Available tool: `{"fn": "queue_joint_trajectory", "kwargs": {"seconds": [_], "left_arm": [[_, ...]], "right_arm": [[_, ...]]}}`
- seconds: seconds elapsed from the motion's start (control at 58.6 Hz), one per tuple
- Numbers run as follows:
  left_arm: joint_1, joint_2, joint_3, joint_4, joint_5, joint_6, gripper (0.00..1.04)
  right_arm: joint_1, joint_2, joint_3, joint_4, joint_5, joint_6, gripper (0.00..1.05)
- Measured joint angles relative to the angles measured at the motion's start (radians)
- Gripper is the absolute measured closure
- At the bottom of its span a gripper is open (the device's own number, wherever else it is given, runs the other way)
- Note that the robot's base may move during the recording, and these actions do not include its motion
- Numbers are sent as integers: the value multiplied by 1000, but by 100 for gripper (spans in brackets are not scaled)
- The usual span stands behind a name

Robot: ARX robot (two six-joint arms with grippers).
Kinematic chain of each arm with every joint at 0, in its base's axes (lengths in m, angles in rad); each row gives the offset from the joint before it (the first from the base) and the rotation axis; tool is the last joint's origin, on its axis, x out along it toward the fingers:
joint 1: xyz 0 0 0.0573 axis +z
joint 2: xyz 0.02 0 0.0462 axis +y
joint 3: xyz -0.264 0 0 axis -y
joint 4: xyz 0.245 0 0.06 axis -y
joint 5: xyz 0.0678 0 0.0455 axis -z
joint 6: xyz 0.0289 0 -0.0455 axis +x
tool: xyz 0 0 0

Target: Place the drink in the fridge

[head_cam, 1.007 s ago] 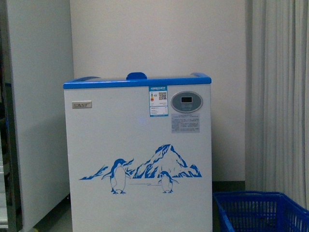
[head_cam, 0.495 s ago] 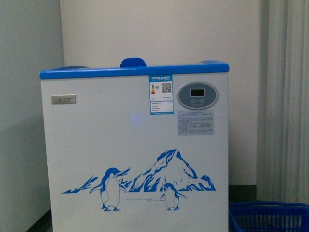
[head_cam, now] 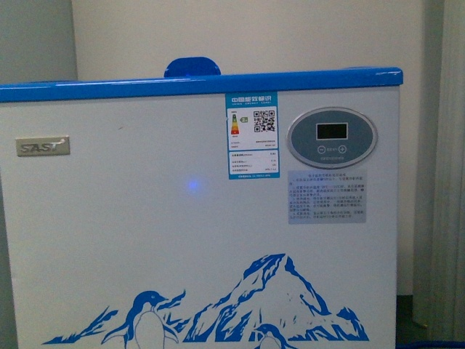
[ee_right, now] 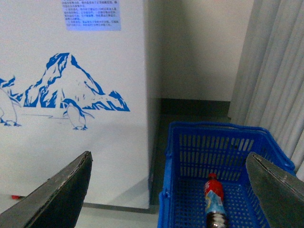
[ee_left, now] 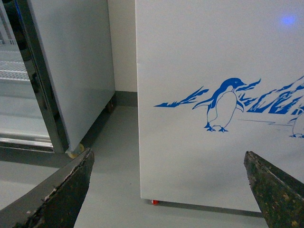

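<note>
The blue handle (head_cam: 192,67) sticks up behind the fridge's continuous blue rim (head_cam: 218,85). The lid will slide back inside that rim when I push it open.
The fridge (head_cam: 145,218) is a white chest freezer with a blue rim, penguin-and-mountain art and an oval grey control panel (head_cam: 332,137); it fills the front view. It also shows in the left wrist view (ee_left: 213,71) and the right wrist view (ee_right: 71,71). The drink (ee_right: 214,200), a bottle with a red cap and red label, lies in a blue basket (ee_right: 190,152) on the floor beside the fridge. My right gripper (ee_right: 168,190) is open and empty above the basket's near edge. My left gripper (ee_left: 168,190) is open and empty, facing the fridge's lower front.
A tall glass-door cabinet (ee_left: 71,71) with white wire shelves stands beside the fridge, with a gap of grey floor (ee_left: 114,166) between them. Pale curtains (ee_right: 280,71) hang behind the basket. A blue handle (head_cam: 192,67) rises on the fridge's lid.
The front view has closed in on the fridge: it now fills the frame, and the basket and cabinet have almost left that view.
</note>
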State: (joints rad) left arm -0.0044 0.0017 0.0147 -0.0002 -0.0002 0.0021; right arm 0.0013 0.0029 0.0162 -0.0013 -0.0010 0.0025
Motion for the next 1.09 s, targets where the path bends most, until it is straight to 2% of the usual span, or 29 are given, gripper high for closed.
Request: {"fn": "queue_joint_trajectory", "kwargs": {"seconds": [0.239, 0.29, 0.341, 0.444, 0.529, 0.614, 0.853, 1.092], "left_arm": [[0, 1, 0, 0, 0, 0, 8], [0, 2, 0, 0, 0, 0, 8], [0, 2, 0, 0, 1, 0, 8], [0, 2, 0, 0, 1, 0, 8], [0, 2, 0, 0, 0, 0, 8], [0, 2, 0, 0, 0, 0, 8], [0, 2, 0, 0, 0, 0, 8], [0, 2, 0, 0, 0, 0, 8]], "right_arm": [[1, 3, 1, -2, 9, 0, 8], [30, 89, 53, -138, 167, 48, 8], [-24, 256, 98, -182, 273, 55, 8], [-156, 519, 117, -37, 235, 19, 8], [-290, 862, 183, 217, 164, -2, 8], [-352, 1205, 287, 421, 133, -18, 8], [-370, 1902, 558, 586, 93, 1, 8], [-319, 2306, 808, 661, 167, 16, 8]]}}
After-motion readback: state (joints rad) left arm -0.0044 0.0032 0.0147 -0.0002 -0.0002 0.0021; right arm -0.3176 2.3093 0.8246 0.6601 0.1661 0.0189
